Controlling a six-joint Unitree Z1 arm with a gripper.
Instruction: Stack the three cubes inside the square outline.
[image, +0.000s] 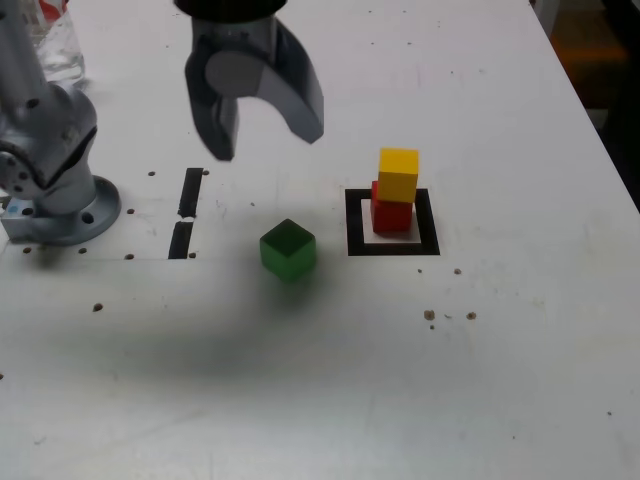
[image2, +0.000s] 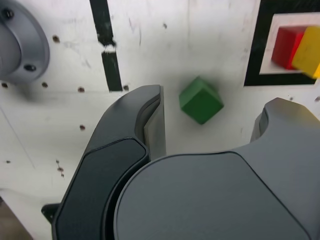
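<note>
The yellow cube (image: 398, 175) is crooked but sits mostly over the red cube (image: 391, 216), so it should stay steady when the robot's gripper lowers the green cube onto it.
The yellow cube (image: 398, 174) sits on the red cube (image: 391, 212) inside the square outline (image: 392, 222), slightly skewed. The green cube (image: 288, 249) lies alone on the white table, to the exterior view's left of the outline. My gripper (image: 268, 146) hangs open above the table, roughly straight over the green cube, holding nothing. In the wrist view the green cube (image2: 200, 99) shows between and beyond the spread jaws, with the red cube (image2: 286, 47), the yellow cube (image2: 309, 52) and the outline (image2: 254, 55) at the edge.
The arm's metal base (image: 55, 190) stands at the exterior view's left. Two short black tape strips (image: 186, 212) lie between the base and the green cube. A clear container (image: 55, 45) is at the far left corner. The table's edge runs along the exterior view's right.
</note>
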